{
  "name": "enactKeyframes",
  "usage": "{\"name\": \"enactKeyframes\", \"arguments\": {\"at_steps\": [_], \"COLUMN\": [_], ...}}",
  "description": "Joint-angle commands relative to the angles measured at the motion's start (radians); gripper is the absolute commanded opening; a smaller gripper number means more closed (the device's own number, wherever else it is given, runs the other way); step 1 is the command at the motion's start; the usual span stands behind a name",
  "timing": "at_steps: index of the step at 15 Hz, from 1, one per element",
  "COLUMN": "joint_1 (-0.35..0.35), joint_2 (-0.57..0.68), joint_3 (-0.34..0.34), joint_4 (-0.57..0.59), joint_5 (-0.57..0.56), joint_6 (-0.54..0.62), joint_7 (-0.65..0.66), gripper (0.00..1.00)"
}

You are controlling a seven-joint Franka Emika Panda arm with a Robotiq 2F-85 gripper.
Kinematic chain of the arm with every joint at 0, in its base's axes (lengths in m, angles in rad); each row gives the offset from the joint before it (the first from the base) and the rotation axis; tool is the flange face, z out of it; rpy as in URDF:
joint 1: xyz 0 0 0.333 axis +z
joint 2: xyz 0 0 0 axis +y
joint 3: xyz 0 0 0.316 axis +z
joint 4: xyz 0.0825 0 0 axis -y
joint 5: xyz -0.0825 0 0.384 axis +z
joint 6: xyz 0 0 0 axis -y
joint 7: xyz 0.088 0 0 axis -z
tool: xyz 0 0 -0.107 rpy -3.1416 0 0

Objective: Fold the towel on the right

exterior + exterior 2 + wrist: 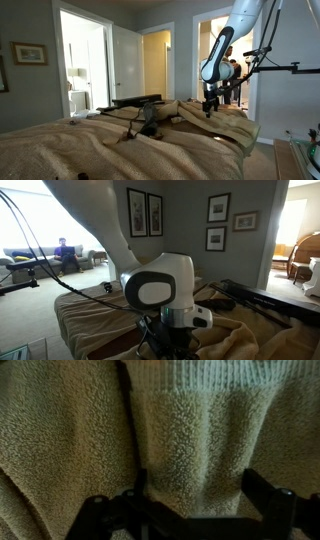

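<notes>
A dark crease (200,128) runs between loose folds of the soft towel (212,115), so I expect the towel to come up in limp folds when I lift.
The towel (222,128) is a beige-tan fleecy cloth lying rumpled on a brown wooden tabletop, and it also shows in an exterior view (245,335). In the wrist view it fills the frame (190,430), with a ribbed hem at the top and a dark crease running down the left. My gripper (209,110) points straight down at the towel, close to or touching it, and shows in an exterior view (170,338). In the wrist view the gripper (200,500) is open, its two dark fingers wide apart with towel pile between them.
Dark cables (140,115) lie across another tan rumpled cloth to the left of the towel. A black boom arm (285,68) reaches over the right side. A person (232,75) stands in the far doorway. Another person (65,252) sits on a sofa.
</notes>
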Motion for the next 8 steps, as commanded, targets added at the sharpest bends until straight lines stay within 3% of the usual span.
{"name": "enactKeyframes", "arguments": {"at_steps": [1, 5, 8], "joint_1": [-0.03, -0.041, -0.028], "joint_2": [0.076, 0.0, -0.094], "joint_3": [0.026, 0.047, 0.033], "joint_4": [0.03, -0.003, -0.027], "joint_5": [0.029, 0.049, 0.043], "joint_6": [0.088, 0.055, -0.066], "joint_7": [-0.048, -0.058, -0.043], "gripper": [0.69, 0.4, 0.19]}}
